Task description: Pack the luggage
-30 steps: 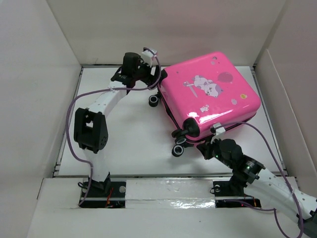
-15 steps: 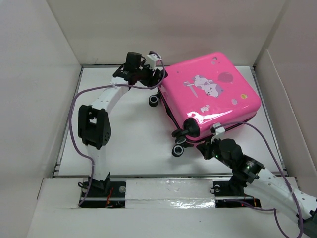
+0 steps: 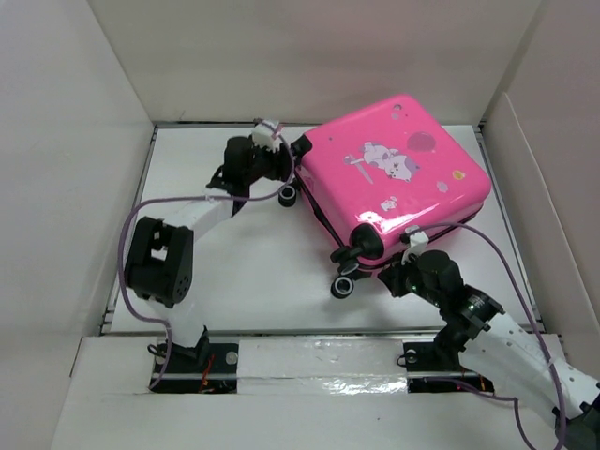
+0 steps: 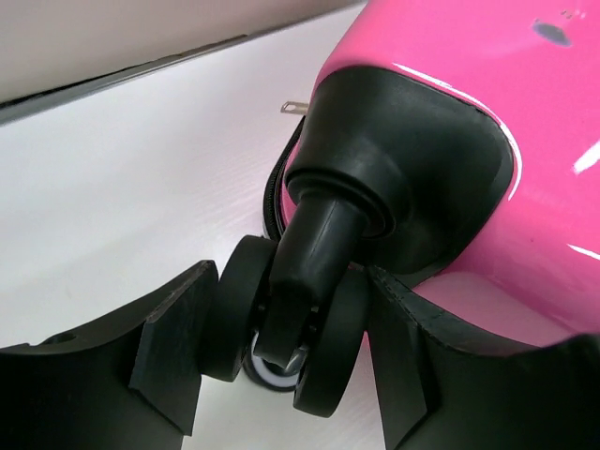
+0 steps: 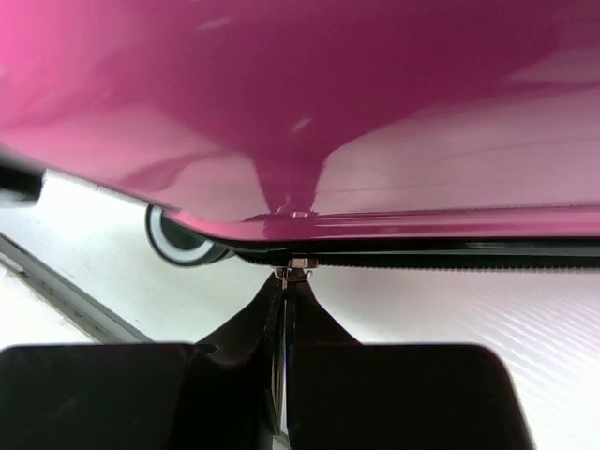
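Observation:
I see the luggage crooked [image 3: 398, 173]. Next, my left gripper pulls the far castor wheel [image 3: 301, 147] closer to straighten the luggage before my right gripper pulls the zipper pull around the luggage's corner.
The luggage [image 3: 398, 173], a hot-pink hard-shell suitcase with a white cartoon animal printed on it, lies flat and closed at the back right of the table. My left gripper [image 3: 284, 185] is at its left corner. In the left wrist view the gripper [image 4: 286, 305] has its fingers [image 4: 173, 356] closed on either side of a black twin castor wheel [image 4: 281, 328]. My right gripper [image 3: 405, 274] is at the near edge of the luggage. In the right wrist view it [image 5: 286, 286] is shut on the metal zipper pull [image 5: 296, 265] of the black zipper [image 5: 450, 255].
A second castor wheel [image 3: 347, 284] sticks out at the luggage's near corner and also shows in the right wrist view [image 5: 178, 239]. Cardboard walls [image 3: 66, 169] enclose the white table [image 3: 244, 272] on the left, back and right.
My left gripper has moved a little to the front left with the castor wheel at the luggage's left corner, and the left elbow has moved the same way. The luggage has shifted slightly. The right gripper keeps hold of the zipper pull.

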Tool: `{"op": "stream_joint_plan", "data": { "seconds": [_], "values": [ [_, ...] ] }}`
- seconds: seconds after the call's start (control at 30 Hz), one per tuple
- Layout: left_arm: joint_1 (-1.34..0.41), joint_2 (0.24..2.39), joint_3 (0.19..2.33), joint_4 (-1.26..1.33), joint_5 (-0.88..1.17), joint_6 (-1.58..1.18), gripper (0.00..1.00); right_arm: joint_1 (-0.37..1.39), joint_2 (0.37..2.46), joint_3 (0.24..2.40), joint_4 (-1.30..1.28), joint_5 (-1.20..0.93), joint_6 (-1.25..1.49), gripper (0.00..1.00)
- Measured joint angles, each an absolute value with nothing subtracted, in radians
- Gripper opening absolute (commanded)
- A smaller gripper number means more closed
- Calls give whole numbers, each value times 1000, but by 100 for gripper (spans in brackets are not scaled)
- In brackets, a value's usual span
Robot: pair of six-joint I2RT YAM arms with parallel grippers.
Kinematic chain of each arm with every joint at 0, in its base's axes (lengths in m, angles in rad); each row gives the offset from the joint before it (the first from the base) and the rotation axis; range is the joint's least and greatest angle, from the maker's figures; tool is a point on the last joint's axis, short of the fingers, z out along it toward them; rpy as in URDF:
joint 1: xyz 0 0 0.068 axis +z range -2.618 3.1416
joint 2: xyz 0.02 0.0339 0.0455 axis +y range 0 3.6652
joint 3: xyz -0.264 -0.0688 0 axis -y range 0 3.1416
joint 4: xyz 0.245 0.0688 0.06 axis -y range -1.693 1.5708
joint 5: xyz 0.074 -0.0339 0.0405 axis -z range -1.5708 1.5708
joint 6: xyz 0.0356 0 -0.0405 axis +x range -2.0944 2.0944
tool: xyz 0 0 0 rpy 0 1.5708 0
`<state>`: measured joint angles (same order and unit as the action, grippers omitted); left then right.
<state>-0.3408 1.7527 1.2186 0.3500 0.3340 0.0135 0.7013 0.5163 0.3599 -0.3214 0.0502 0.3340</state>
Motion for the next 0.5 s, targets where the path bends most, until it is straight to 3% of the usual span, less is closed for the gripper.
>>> {"op": "stream_joint_plan", "data": {
  "seconds": [0.2,0.33,0.5],
  "values": [
    [-353,1510,802,667,152,-242,0,441,613,417,-351,-101,286,0],
    [-380,1351,632,689,60,-352,0,281,715,432,-248,-194,277,0],
    [-444,1130,454,606,-15,-432,0,216,816,440,-150,-273,297,0]
  ]
}}
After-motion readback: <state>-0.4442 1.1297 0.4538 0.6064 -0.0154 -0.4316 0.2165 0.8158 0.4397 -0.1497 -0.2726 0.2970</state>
